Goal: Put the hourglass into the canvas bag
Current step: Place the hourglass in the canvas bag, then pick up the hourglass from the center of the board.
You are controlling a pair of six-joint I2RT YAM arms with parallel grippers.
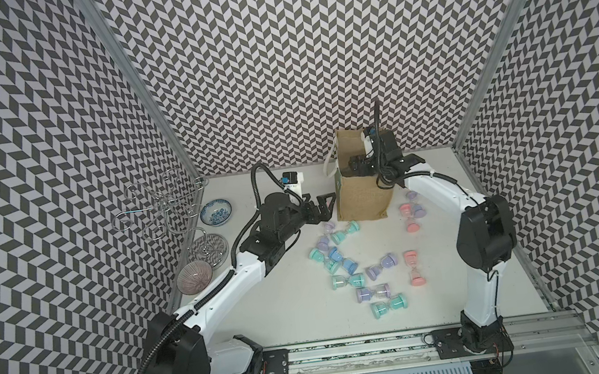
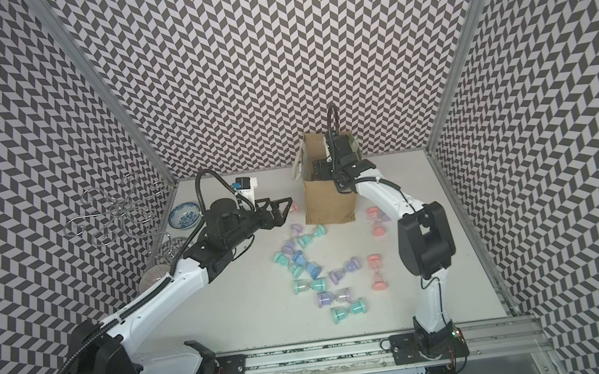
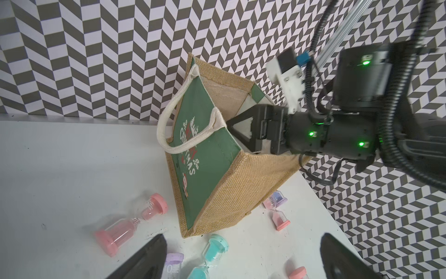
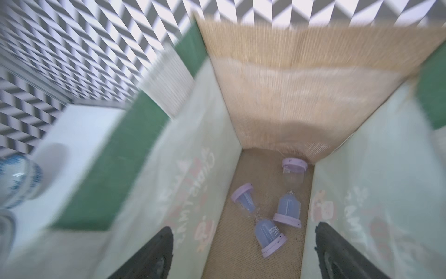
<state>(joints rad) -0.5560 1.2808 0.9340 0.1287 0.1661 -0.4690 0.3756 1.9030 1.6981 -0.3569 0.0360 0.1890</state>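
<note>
I should keep moving my right gripper to the blue hourglass and close it around its near end [image 1: 351, 265], as both purple hourglasses lie at the bottom of the canvas bag [image 4: 267, 188].
The canvas bag [image 1: 363, 199] [image 2: 327, 204] stands upright at the back of the table, tan burlap with a green printed side [image 3: 205, 154]. My right gripper [image 1: 355, 163] [image 4: 243, 227] reaches down into its mouth, open with nothing between its fingers. Below it, two purple hourglasses [image 4: 261, 225] [image 4: 290, 193] lie on the bag's burlap floor. My left gripper [image 1: 325, 206] [image 3: 242, 238] hovers open and empty just left of the bag, above loose hourglasses. Several more hourglasses lie scattered in front of the bag, among them a teal one [image 1: 346, 230] and a pink one [image 1: 414, 267].
Along the left wall stand a wire stand [image 1: 164, 208], a blue-and-white bowl [image 1: 216, 212], a glass dish [image 1: 207, 247] and a ribbed bowl [image 1: 195, 282]. Pink hourglasses [image 1: 410, 213] lie right of the bag by my right arm. A metal rail [image 1: 349, 352] runs along the front edge.
</note>
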